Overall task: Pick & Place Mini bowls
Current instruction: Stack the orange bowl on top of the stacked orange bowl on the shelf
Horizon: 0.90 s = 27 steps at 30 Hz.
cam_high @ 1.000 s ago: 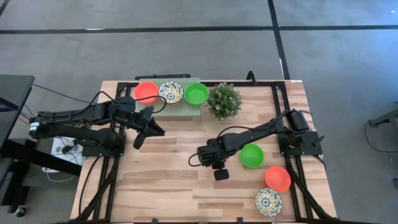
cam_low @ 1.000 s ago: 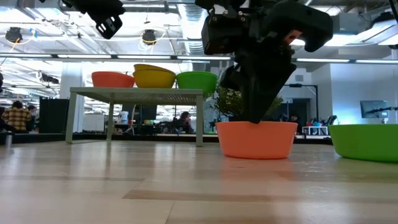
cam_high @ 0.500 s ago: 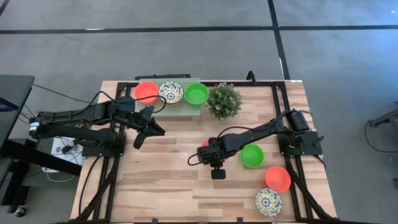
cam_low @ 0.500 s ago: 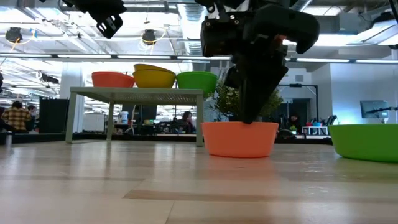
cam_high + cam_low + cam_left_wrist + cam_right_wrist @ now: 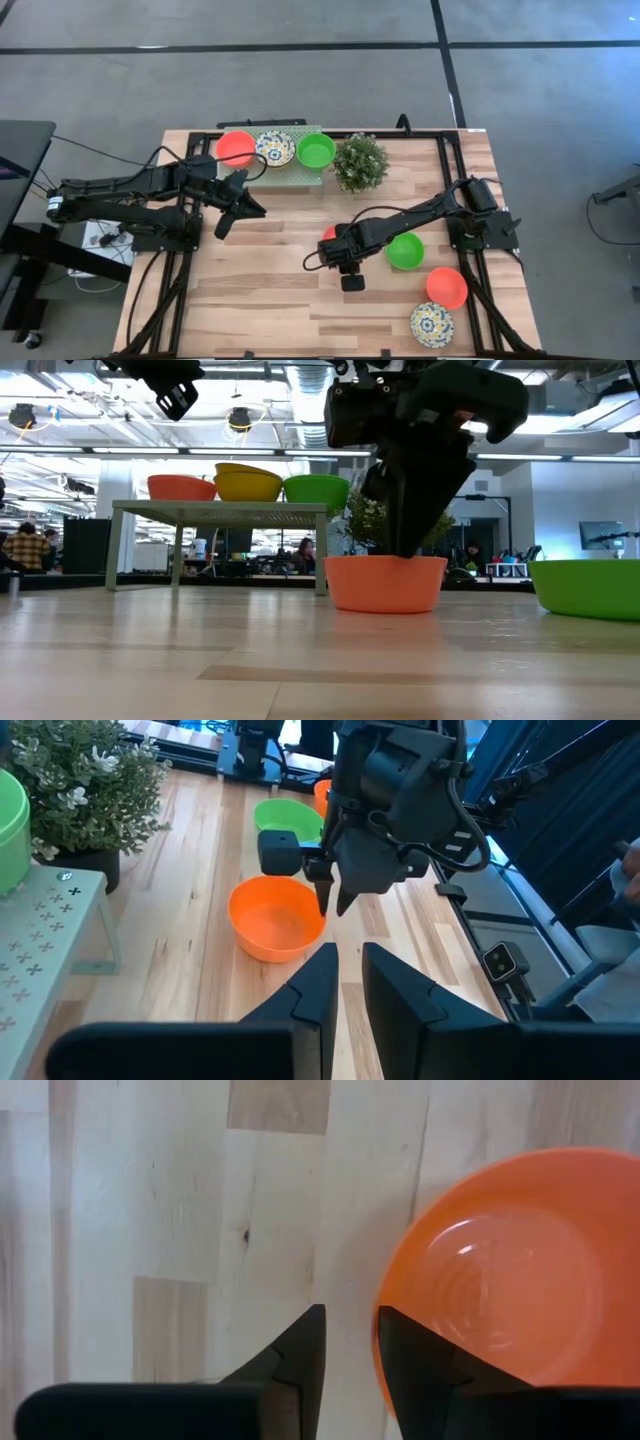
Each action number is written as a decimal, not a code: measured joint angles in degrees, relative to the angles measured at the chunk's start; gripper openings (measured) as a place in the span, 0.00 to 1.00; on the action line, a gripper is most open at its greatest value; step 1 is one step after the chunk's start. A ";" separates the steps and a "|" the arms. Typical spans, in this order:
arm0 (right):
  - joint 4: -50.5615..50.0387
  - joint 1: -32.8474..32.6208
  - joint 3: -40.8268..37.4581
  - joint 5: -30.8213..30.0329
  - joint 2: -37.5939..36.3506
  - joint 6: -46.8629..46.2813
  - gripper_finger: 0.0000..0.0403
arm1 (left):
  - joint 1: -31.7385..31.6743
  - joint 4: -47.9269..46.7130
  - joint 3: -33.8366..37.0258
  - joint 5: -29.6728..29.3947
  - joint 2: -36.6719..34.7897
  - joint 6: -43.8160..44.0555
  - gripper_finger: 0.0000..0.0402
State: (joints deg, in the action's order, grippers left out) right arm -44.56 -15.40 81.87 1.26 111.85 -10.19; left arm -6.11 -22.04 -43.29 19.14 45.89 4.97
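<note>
The rack's red-orange bowl [image 5: 236, 147] is far away from my right gripper, so I should pick up the middle bowl [image 5: 387, 1285] by its rim and hand it to my left gripper.
A red-orange mini bowl [image 5: 277, 919] sits upright on the table near its middle, mostly hidden under my right gripper [image 5: 336, 240] in the high view. My right gripper [image 5: 331, 908] points down at that bowl's rim and is opening. A green bowl [image 5: 405, 250], another red-orange bowl [image 5: 446, 287] and a floral bowl [image 5: 432, 324] rest on the table to the right. A red-orange [image 5: 236, 148], a floral [image 5: 274, 148] and a green bowl [image 5: 316, 150] stand on the small rack [image 5: 290, 172]. My left gripper [image 5: 350, 955] hovers part open near the rack, touching nothing. My right gripper straddles the red-orange bowl's rim [image 5: 381, 1320] on the side toward the table's near edge. One finger [image 5: 415, 1365] is inside the bowl and the other [image 5: 300, 1355] is outside. The fingers come from above, pointing down. The bowl's base [image 5: 385, 605] stays on the table, upright.
A bushy green plant [image 5: 360, 162] stands just right of the rack, on the far side of the straddled bowl. Open wood lies along the table's near left part. People and equipment show in the room behind the table in the low view.
My right gripper shifted a little toward the table's left edge, and the red-orange bowl slid that way along the table with it, staying upright. For the last half second the bowl has stayed put.
</note>
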 joint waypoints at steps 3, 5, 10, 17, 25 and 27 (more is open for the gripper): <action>0.00 0.15 0.00 -0.36 0.00 0.02 0.23 | 0.00 0.08 0.00 0.00 0.00 0.00 0.13; 0.21 0.37 -0.17 -2.39 0.00 0.02 0.23 | 0.00 0.08 0.00 0.00 0.00 0.00 0.13; 2.04 1.18 -3.05 -2.66 0.01 -0.66 0.23 | 0.02 0.18 0.00 0.00 0.00 0.00 0.13; 3.05 0.83 -5.05 -3.67 0.07 0.58 0.21 | 0.08 0.59 0.00 0.05 0.02 -0.04 0.13; 4.69 1.53 -5.01 -4.26 -0.02 5.44 0.02 | 5.56 1.06 0.00 1.81 0.04 -0.04 0.13; 5.80 1.76 -5.01 -4.13 -0.04 6.74 0.03 | 7.79 1.13 -0.02 1.87 0.38 -0.04 0.13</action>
State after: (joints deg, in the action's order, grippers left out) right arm -38.76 -13.64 76.86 -2.87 111.81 -3.45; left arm 1.68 -20.91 -43.31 21.00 46.26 4.93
